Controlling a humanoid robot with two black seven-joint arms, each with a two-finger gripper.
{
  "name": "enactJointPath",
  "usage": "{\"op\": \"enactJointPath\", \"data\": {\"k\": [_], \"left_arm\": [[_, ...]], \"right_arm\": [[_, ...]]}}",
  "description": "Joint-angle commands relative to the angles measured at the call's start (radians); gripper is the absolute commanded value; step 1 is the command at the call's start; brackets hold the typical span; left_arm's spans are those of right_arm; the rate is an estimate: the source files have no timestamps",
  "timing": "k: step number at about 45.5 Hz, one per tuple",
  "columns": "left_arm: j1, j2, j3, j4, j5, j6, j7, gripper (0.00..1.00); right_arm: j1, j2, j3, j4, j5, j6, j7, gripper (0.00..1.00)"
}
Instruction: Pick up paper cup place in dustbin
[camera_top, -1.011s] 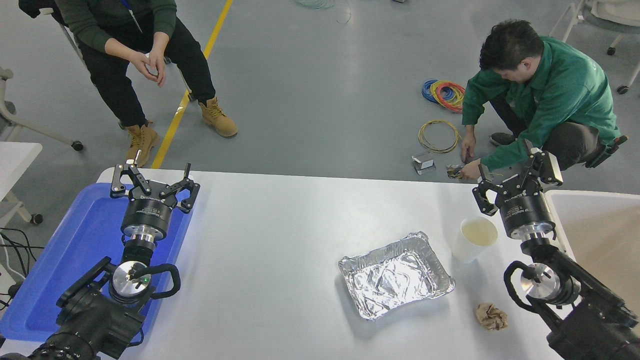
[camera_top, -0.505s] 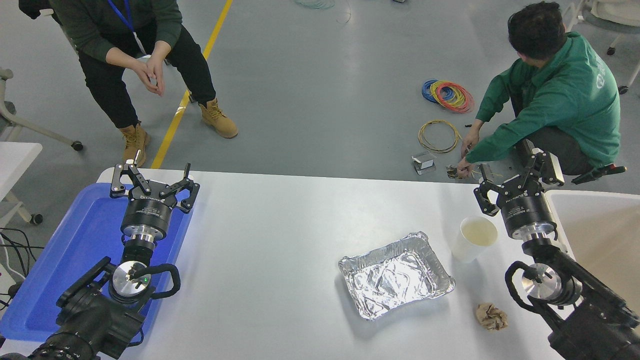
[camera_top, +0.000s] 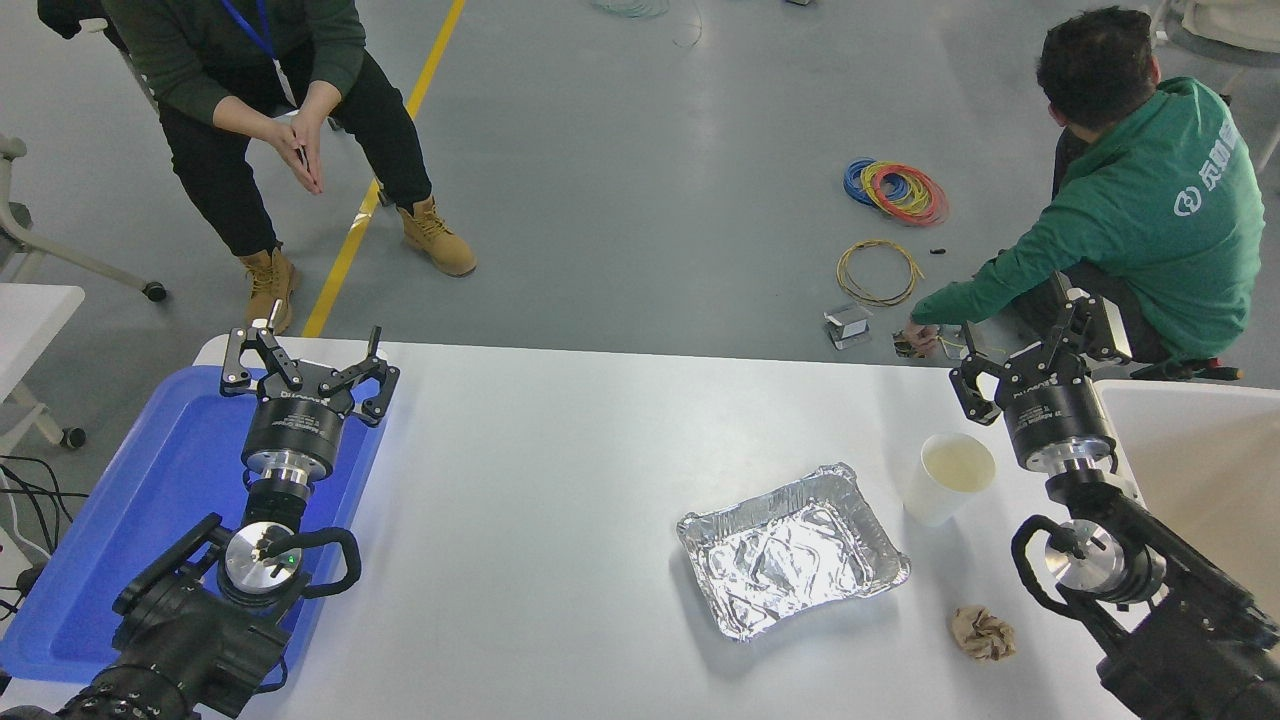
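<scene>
My gripper will lift the paper cup, and the cup should keep its tube shape and tilt as one piece, because the paper cup's rim (camera_top: 956, 462) is round and even.
The white paper cup (camera_top: 947, 477) stands upright on the table, right of middle, its cream inside showing. The dustbin (camera_top: 1200, 470) with its white rim and beige inside sits at the table's right edge, partly cut off by the picture. My right gripper (camera_top: 1040, 350) is open and empty, beyond and to the right of the cup, between cup and dustbin and apart from both. My left gripper (camera_top: 305, 360) is open and empty, parked over the blue tray at the lower left.
A crinkled foil tray (camera_top: 792, 548) lies left of the cup. A crumpled brown paper ball (camera_top: 983, 633) lies near the front right. A blue tray (camera_top: 130, 500) covers the table's left end. Two people are beyond the far edge, one crouching near my right gripper.
My right gripper has shifted slightly to the right and farther away. The crouching person in green has turned away and moved right. The cup has not moved.
</scene>
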Motion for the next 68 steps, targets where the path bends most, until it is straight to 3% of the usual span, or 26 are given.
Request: {"op": "enactJointPath", "data": {"k": [1,27,47,53,57,61,68], "left_arm": [[0.000,0.000,0.000,0.000,0.000,0.000,0.000,1.00],[0.000,0.000,0.000,0.000,0.000,0.000,0.000,1.00],[0.000,-0.001,-0.001,0.000,0.000,0.000,0.000,1.00],[0.000,-0.001,0.000,0.000,0.000,-0.002,0.000,1.00],[0.000,-0.001,0.000,0.000,0.000,0.000,0.002,1.00],[0.000,-0.001,0.000,0.000,0.000,0.000,0.002,1.00],[0.000,0.000,0.000,0.000,0.000,-0.002,0.002,1.00]], "right_arm": [[0.032,-0.045,-0.007,-0.001,0.000,-0.002,-0.002,1.00],[0.257,-0.301,-0.419,-0.006,0.003,-0.002,-0.002,1.00],[0.619,-0.541,-1.045,-0.003,0.003,0.017,-0.002,1.00],[0.743,-0.594,-1.218,0.003,-0.014,0.108,-0.018,1.00],[0.860,-0.614,-1.373,0.002,-0.020,0.193,-0.069,1.00],[1.016,-0.616,-1.623,0.002,-0.018,0.262,-0.178,1.00],[1.171,-0.567,-1.915,0.002,-0.018,0.293,-0.232,1.00]]}}
